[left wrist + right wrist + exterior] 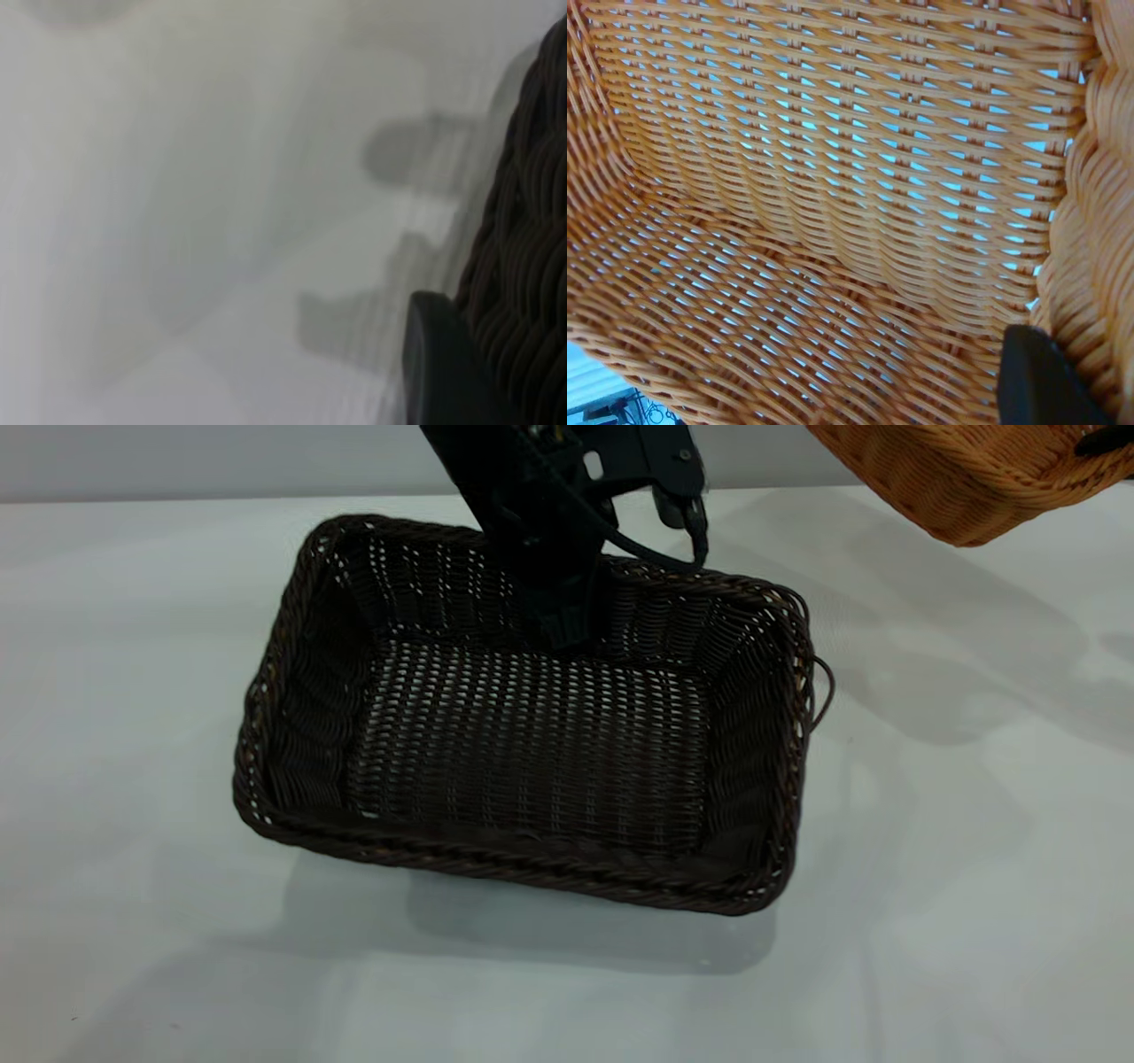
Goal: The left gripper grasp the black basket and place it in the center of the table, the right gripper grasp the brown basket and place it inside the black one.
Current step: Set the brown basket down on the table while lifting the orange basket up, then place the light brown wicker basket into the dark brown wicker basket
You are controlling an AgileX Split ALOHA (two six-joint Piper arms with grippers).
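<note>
My left gripper is on the black basket's far side and is blocking the way in, so it should open and move out of the way before my right gripper lowers the brown basket.
The black basket is tilted, with its far side lifted off the table, near the table's middle. My left gripper reaches down at the basket's far wall and is shut on it. In the left wrist view one finger lies against the outside of the dark woven wall. The brown basket hangs in the air at the far right, above the table and tilted. My right gripper is shut on its rim. In the right wrist view one finger sits inside the orange weave, beside the braided rim.
The pale table extends around the black basket on all sides, with the widest bare stretches to the left and in front. A black cable loops off the left arm just above the basket's far rim.
</note>
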